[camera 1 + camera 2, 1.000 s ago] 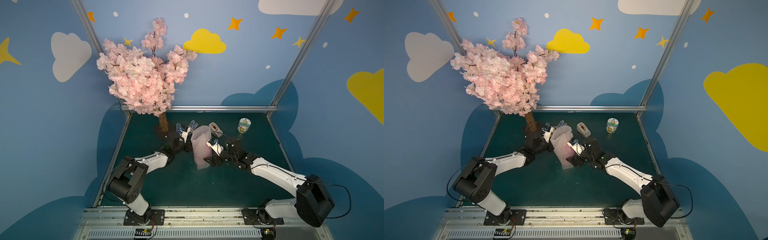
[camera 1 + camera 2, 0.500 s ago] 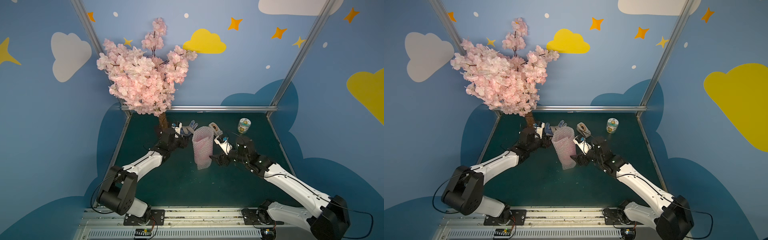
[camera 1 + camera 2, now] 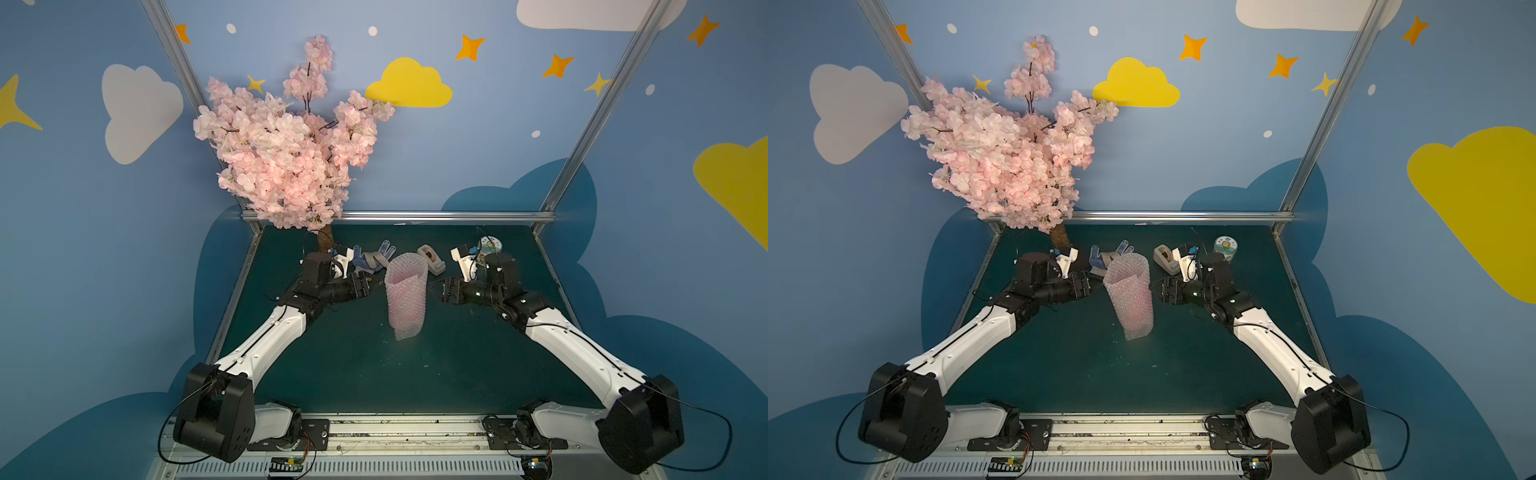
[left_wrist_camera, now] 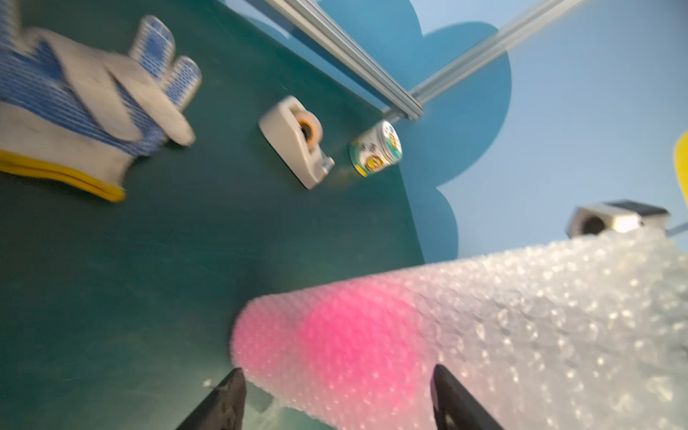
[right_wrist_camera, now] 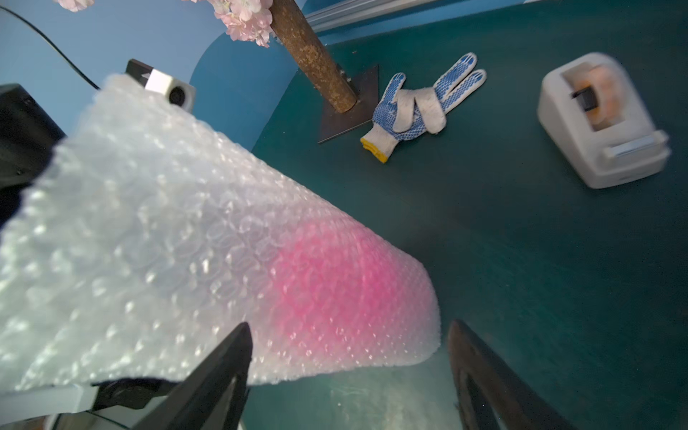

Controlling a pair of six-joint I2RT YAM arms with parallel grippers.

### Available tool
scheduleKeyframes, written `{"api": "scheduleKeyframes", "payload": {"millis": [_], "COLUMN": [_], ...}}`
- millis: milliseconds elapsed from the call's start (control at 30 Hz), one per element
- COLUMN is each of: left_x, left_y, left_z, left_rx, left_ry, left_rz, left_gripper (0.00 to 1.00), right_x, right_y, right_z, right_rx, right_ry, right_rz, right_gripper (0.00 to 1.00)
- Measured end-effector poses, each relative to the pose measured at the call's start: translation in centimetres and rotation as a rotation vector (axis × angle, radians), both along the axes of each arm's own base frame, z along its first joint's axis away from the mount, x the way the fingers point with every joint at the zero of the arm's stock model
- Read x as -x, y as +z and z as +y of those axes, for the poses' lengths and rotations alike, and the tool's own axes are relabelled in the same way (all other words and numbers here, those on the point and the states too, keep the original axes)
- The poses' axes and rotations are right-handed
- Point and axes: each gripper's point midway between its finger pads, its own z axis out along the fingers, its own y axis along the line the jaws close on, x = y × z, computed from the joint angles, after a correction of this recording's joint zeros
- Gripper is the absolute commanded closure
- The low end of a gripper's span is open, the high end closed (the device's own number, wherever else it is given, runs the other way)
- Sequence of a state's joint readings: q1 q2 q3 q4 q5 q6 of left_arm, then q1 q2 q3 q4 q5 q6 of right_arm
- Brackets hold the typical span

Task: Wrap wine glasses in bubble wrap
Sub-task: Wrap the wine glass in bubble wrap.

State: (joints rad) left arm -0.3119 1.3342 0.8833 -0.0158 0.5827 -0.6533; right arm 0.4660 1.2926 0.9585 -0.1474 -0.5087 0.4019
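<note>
Next, my left gripper moves in and works with my right gripper to fold the loose top (image 3: pixel 406 264) of the bubble wrap tube down inside, because the tube stands open high above the wine glass (image 3: pixel 408 299).
The bubble wrap (image 3: pixel 405 299) (image 3: pixel 1131 299) stands on the green table as an upright rolled tube with nothing holding it. The wine glass shows only as a pink glow through the film (image 4: pixel 346 327) (image 5: pixel 335 275), low in the tube. My left gripper (image 3: pixel 370 286) (image 4: pixel 337 391) is open just left of the tube, its tips pointing at it. Just right of the tube is my right gripper (image 3: pixel 434 289) (image 5: pixel 350 335), also open. Neither grips the wrap; whether the tips touch it I cannot tell.
A blue-dotted white glove (image 3: pixel 372 259) lies behind the left gripper by the blossom tree's trunk (image 3: pixel 326 239). A tape dispenser (image 3: pixel 430 257) sits behind the tube. A small green-labelled jar (image 3: pixel 490 245) stands at the back right behind the right wrist.
Both grippers have let go of the wrapped tube and drawn back sideways. The left jaws have spread wider. The tube now stands straighter on its own.
</note>
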Motion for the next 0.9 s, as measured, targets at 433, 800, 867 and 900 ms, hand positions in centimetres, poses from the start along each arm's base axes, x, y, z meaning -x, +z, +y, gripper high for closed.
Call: {"api": "scheduleKeyframes", "payload": {"millis": [433, 800, 867, 900], "left_x": [1.2, 0.1, -0.4, -0.6], "left_y": [-2.5, -6.2, -5.9, -5.8], "left_z": [-5.0, -5.5, -5.7, -5.8], "left_rx": [-0.038, -0.282, -0.327, -0.352], "left_ry": [-0.165, -0.152, -0.142, -0.137], "left_rz": [0.053, 0.051, 0.025, 0.017], "left_gripper": [0.17, 0.21, 0.26, 0.30], "right_x": [0.1, -0.4, -0.8, -0.9], "right_y": [-3.1, -8.4, -8.3, -8.3], "right_z": [3.9, 4.3, 4.3, 4.3], "right_rx": [0.063, 0.321, 0.348, 0.362], "right_ry": [0.129, 0.144, 0.143, 0.141], "right_rz": [0.138, 0.249, 0.247, 0.252], "right_gripper": [0.28, 0.37, 0.36, 0.35]}}
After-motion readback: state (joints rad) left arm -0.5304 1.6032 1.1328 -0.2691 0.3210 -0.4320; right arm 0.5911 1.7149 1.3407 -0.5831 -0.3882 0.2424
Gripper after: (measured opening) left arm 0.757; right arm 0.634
